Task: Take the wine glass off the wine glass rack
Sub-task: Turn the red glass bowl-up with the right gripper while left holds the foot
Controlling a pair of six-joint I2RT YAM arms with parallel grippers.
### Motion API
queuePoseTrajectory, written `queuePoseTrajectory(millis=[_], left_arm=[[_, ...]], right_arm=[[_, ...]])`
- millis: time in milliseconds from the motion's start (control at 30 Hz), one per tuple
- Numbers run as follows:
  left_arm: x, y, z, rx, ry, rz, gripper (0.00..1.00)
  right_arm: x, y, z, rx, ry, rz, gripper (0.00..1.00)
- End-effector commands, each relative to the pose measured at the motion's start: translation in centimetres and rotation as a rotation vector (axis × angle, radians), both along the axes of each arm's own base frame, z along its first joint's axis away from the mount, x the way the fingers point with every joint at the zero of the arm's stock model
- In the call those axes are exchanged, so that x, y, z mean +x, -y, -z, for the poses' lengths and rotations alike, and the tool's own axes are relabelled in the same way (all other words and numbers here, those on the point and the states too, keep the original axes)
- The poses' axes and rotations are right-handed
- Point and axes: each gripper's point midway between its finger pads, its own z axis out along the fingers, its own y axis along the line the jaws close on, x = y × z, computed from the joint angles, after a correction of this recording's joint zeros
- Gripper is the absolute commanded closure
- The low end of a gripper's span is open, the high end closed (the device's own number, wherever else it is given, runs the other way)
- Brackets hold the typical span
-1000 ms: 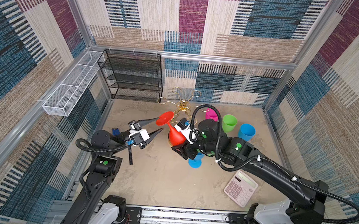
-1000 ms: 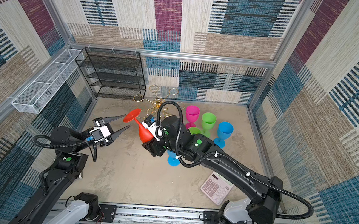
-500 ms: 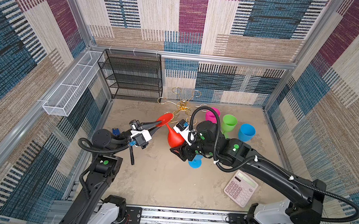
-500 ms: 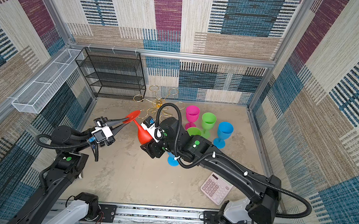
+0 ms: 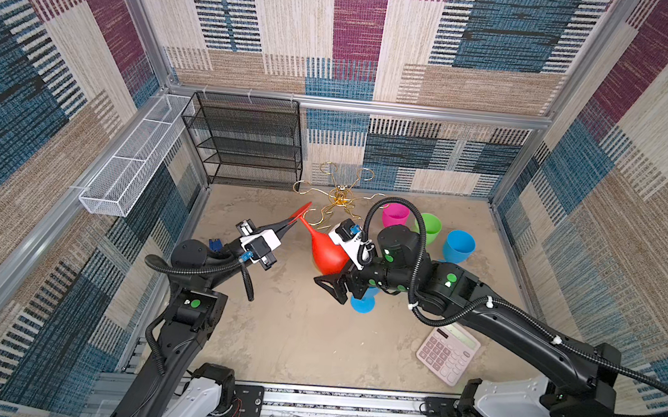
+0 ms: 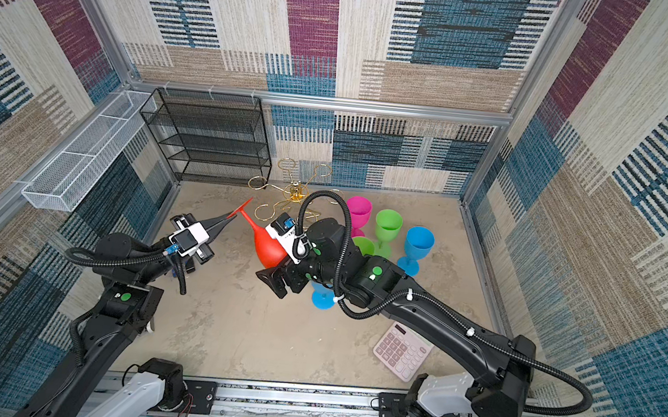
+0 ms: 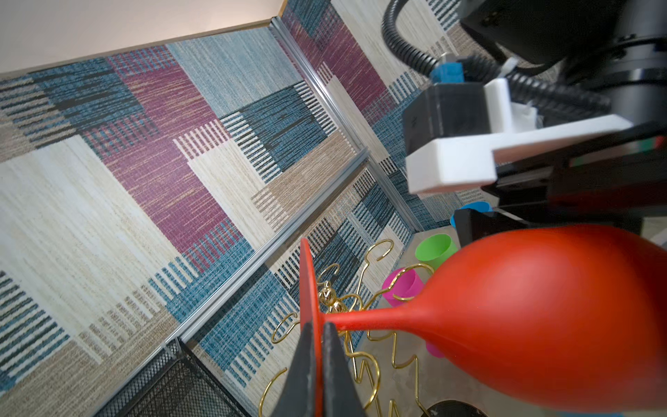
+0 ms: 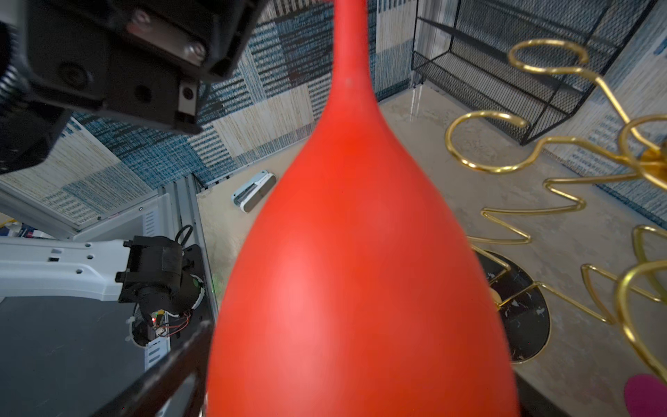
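The red wine glass is hanging from my left gripper [image 5: 302, 210] with its foot up. Next, I swing its foot down and let my right gripper grab the bowl [image 5: 327, 254].
A red wine glass [image 5: 325, 254] [image 6: 270, 249] hangs tilted in the air, foot up and to the left, bowl low. My left gripper [image 5: 291, 224] [image 6: 231, 215] [image 7: 317, 328] is shut on the rim of the flat foot. My right gripper [image 5: 330, 270] [image 8: 353, 390] is open, its jaws wide on either side of the bowl [image 8: 361, 252]. One finger [image 8: 162, 379] stands just off the bowl's side. Right behind the foot is the gold wine glass rack [image 5: 339, 197] [image 6: 296, 191] [image 7: 339, 307]. The stem [image 7: 368, 317] looks clear of the rack's loops.
Pink [image 5: 395, 215], green [image 5: 428, 227] and blue [image 5: 459, 246] glasses stand right of the rack. Another blue glass's foot [image 5: 362, 304] shows under my right arm. A pink calculator [image 5: 448, 350] lies front right. A black mesh shelf [image 5: 246, 142] and white basket [image 5: 132, 165] line the back left.
My left gripper's jaws have closed onto the glass's foot. My right gripper's jaws have spread away from the bowl. The glass has tipped, its foot turning edge-on.
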Motion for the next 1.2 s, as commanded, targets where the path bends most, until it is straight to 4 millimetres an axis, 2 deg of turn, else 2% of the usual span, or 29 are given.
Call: queuePoseTrajectory(millis=[0,133,200,333,433,500,667,900,1167], left_arm=[[2.3,-2.5,0.5,-0.225,-0.238,-0.121,1.00],[3.8,-4.7,3.0,-0.473,-0.549,-0.222,1.00],[3.9,-5.3,4.9,-0.593,-0.720,-0.243,1.00],[3.6,-4.8,7.1,-0.755,-1.000,-0.155,1.00],[3.0,-3.2,7.9,-0.850,-1.216,0.024,1.00],[2.7,-2.4,7.9,-0.903,-1.314,0.144,1.00],[1.5,-1.3,7.1,-0.943,-1.386,0.325,1.00],[-0.4,-0.3,7.9,-0.873,-1.464,0.378,1.00],[-0.9,0.0,10.4,-0.857,-1.546,0.374,1.00]], right_arm=[[0.5,0.5,-4.7,0.167,0.083,0.013,0.01],[0.5,3.6,-8.9,0.328,0.194,0.047,0.01],[0.1,5.5,-10.0,0.392,0.275,0.070,0.01],[-0.8,7.4,-9.6,0.431,0.396,0.071,0.01],[-1.8,7.9,-8.5,0.461,0.472,0.043,0.01],[-2.3,7.7,-7.8,0.473,0.514,0.011,0.01],[-1.5,5.8,-6.9,0.467,0.545,-0.037,0.01],[-0.3,2.5,-6.7,0.494,0.550,-0.108,0.01],[-0.2,0.6,-8.1,0.581,0.545,-0.180,0.01]])
